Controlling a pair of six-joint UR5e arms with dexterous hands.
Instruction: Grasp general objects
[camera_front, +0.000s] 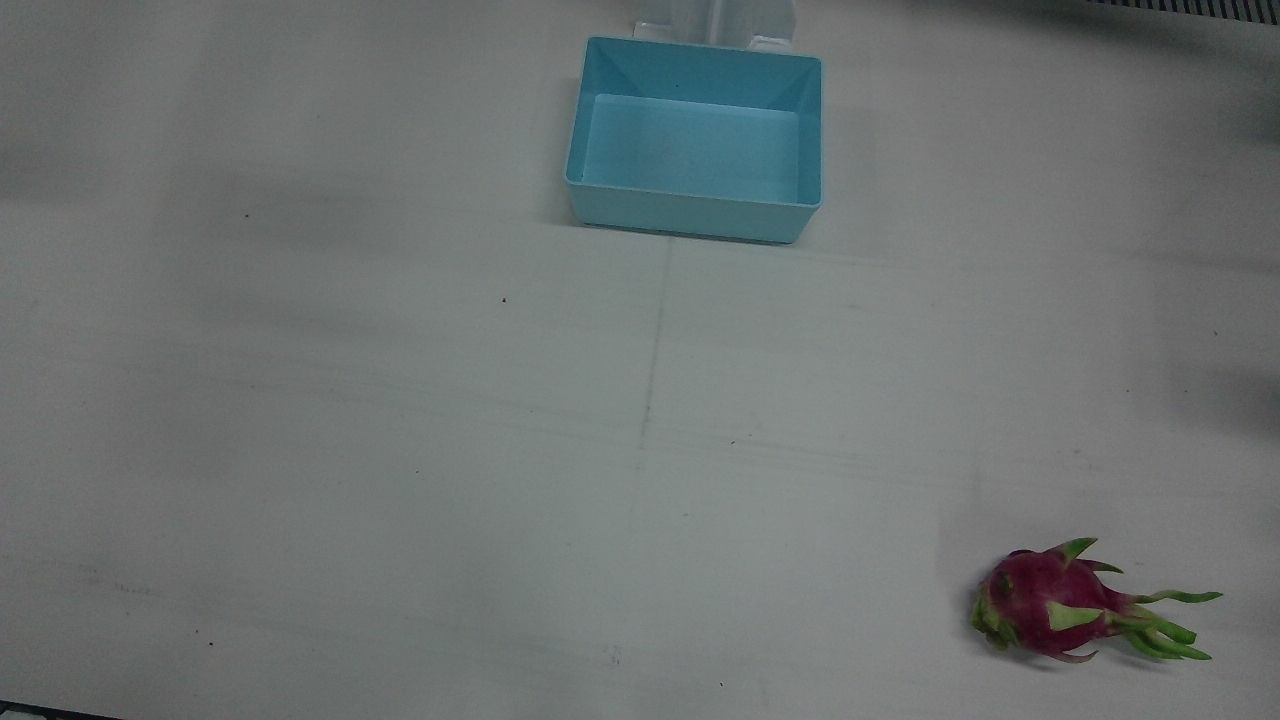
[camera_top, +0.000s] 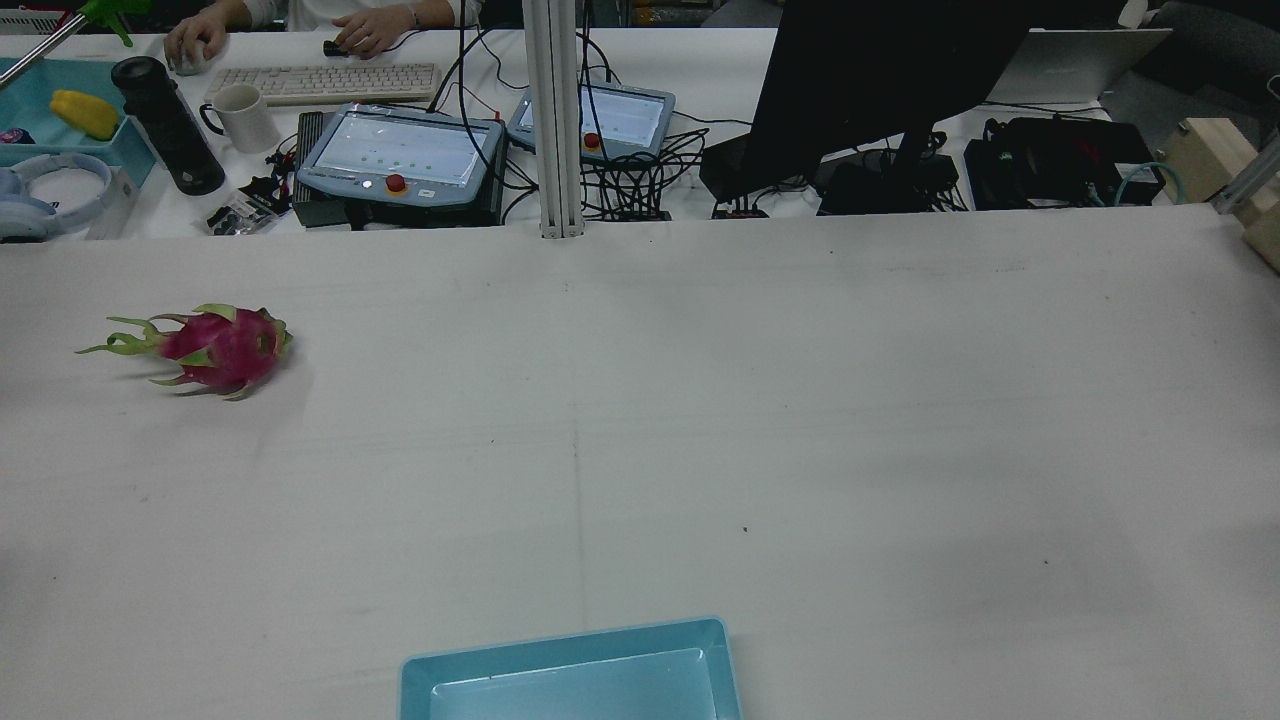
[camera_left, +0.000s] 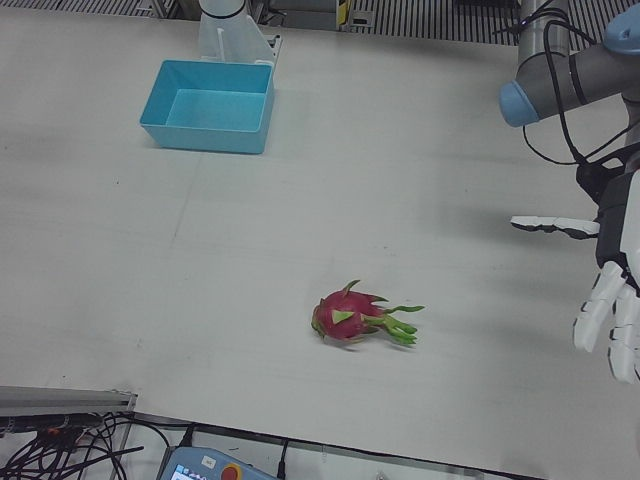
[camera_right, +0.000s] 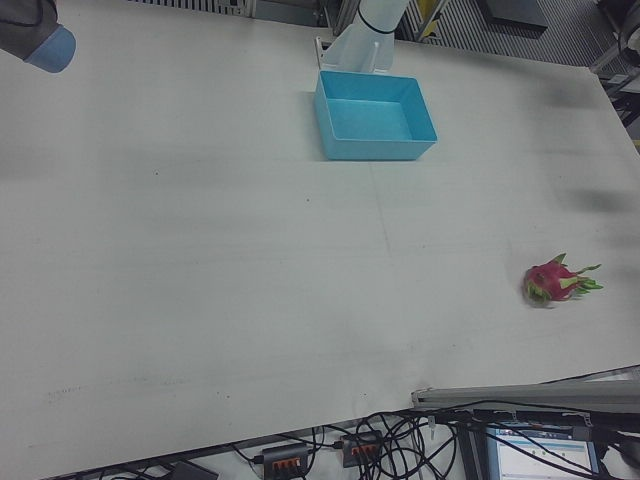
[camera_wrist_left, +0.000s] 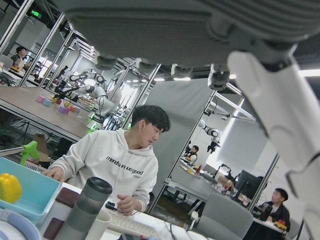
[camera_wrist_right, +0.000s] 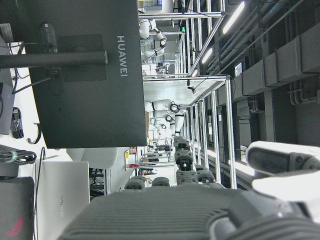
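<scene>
I expect the dragon fruit's long green scales (camera_front: 1166, 631) to stay spread out when I lift and carry the fruit, because they arch outward above their shadow.
A pink dragon fruit (camera_front: 1050, 605) with green scales lies on the white table, near the operators' edge on my left arm's side. It also shows in the rear view (camera_top: 220, 348), the left-front view (camera_left: 345, 315) and the right-front view (camera_right: 552, 280). My left hand (camera_left: 610, 300) hangs open and empty at the left-front view's right edge, above the table and well off to the fruit's side. My right hand (camera_wrist_right: 175, 215) shows only in its own view, with a white finger (camera_wrist_right: 285, 160) spread and nothing held. Its camera faces away from the table.
An empty light-blue bin (camera_front: 690, 215) stands at the robot's side of the table, midway between the arms. Beyond the far edge are a metal post (camera_top: 557, 120), teach pendants (camera_top: 400, 155), a monitor (camera_top: 860, 80) and a seated person (camera_wrist_left: 120, 160).
</scene>
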